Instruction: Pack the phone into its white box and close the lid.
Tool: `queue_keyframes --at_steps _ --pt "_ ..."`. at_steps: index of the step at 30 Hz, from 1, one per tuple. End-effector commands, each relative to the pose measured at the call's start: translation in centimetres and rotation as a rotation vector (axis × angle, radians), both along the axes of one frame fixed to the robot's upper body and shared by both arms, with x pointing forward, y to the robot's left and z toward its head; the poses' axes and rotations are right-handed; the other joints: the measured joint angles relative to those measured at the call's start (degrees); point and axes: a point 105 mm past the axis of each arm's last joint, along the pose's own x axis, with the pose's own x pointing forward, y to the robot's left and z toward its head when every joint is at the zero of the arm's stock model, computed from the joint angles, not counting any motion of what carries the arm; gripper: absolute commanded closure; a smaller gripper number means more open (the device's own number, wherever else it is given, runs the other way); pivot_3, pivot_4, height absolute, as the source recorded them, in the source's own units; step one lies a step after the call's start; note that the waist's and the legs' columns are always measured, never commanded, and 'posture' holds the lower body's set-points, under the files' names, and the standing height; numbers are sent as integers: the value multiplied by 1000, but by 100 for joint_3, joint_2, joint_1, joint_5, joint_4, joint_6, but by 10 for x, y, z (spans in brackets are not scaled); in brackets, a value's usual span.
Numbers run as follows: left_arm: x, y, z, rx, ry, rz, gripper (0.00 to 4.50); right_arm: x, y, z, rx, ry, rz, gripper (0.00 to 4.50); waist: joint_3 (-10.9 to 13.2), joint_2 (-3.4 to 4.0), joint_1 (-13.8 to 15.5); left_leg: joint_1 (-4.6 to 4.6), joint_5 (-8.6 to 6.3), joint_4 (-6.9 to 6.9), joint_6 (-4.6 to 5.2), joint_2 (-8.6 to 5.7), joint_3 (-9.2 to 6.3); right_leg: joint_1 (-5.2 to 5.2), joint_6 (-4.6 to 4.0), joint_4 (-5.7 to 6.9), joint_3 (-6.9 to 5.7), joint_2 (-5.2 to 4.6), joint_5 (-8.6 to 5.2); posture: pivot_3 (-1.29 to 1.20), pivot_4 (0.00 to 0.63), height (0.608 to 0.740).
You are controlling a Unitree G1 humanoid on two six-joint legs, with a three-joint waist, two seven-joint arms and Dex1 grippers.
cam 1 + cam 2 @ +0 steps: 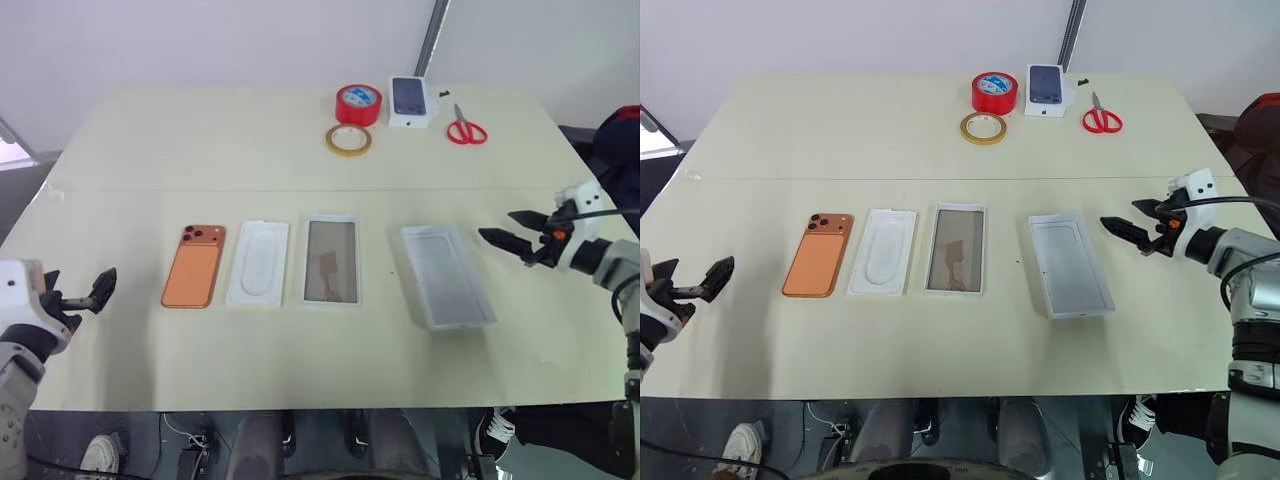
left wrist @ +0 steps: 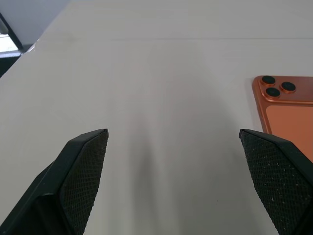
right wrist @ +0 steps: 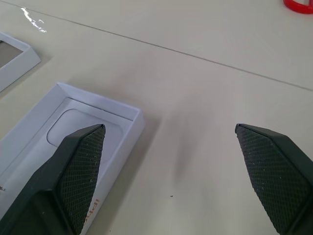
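Observation:
My gripper will lift the white insert (image 1: 246, 292) by one edge, and the insert should stay stiff and flat, because a long oval hollow (image 1: 263, 261) is moulded into it.
The orange phone (image 1: 194, 265) lies face down on the table, left of centre, its camera cluster at the far corner. Two items to its right lies the white box (image 1: 331, 260), a shallow tray with a brownish floor. Further right lies the lid (image 1: 447, 275), pale inner face up and slightly askew. My left gripper (image 1: 92, 290) hovers open at the table's left edge, well left of the phone (image 2: 288, 112). My right gripper (image 1: 500, 226) hovers open just right of the lid (image 3: 68, 117), pointing toward it. Neither gripper holds anything.
A white moulded insert (image 1: 258, 263) lies between the phone and the box. At the table's far side are a red tape roll (image 1: 358, 103), a yellowish tape ring (image 1: 348, 139), a small white box picturing a dark phone (image 1: 411, 100) and red scissors (image 1: 466, 130).

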Motion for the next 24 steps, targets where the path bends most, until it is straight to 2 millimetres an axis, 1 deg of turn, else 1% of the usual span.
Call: queue_keyframes --at_steps 1,7,11,13,16,17,19,20,21,22,24 --pt "2 -7 12 26 -40 -26 0 4 3 13 -8 -54 15 54 0 0 -1 4 0 0 0 0 0 4 0 0 0 0 0 0 150 740" --pt "5 -14 14 25 -45 -53 0 6 13 13 -9 -68 36 54 0 0 2 6 0 0 0 0 0 8 0 1 0 1 0 0 150 740" --pt "12 -30 17 6 -53 -116 0 7 29 18 -28 -90 82 54 0 0 2 8 1 3 1 -1 1 8 1 7 0 0 0 0 150 740" --pt "18 -46 19 -16 -59 -178 0 8 45 21 -42 -104 125 54 0 0 4 11 1 7 0 0 1 7 2 21 0 1 -1 0 150 740" --pt "34 -91 19 -48 -60 -322 0 9 70 23 -93 -128 190 54 0 0 19 18 2 17 -2 0 -1 8 3 46 1 0 -2 0 150 740" --pt "36 -97 19 -55 -60 -344 0 8 76 23 -99 -131 203 54 -1 -2 19 19 3 19 -2 -1 -1 8 2 51 1 0 -1 0 150 740" --pt "45 -130 18 -108 -48 -434 0 1 103 27 -106 -144 281 54 -2 0 20 20 4 23 -3 -1 -2 11 2 56 1 1 -1 0 150 740" --pt "48 -141 16 -131 -35 -458 0 -4 117 28 -114 -151 322 54 -2 0 22 20 6 24 0 -2 -2 11 3 57 1 1 -1 0 150 740" --pt "50 -147 15 -151 -22 -469 0 -9 131 28 -120 -156 356 54 -2 -1 20 20 13 24 10 -1 -4 11 4 57 1 3 -1 0 150 740" --pt "53 -151 14 -163 -7 -469 0 -13 139 26 -137 -148 377 54 -4 -4 11 20 15 24 12 -1 -5 12 7 58 1 5 -2 0 150 740" --pt "56 -152 7 -183 38 -456 0 -20 156 23 -156 -141 405 54 -4 -4 -6 20 17 23 11 2 -7 12 13 59 2 11 -2 0 150 740"
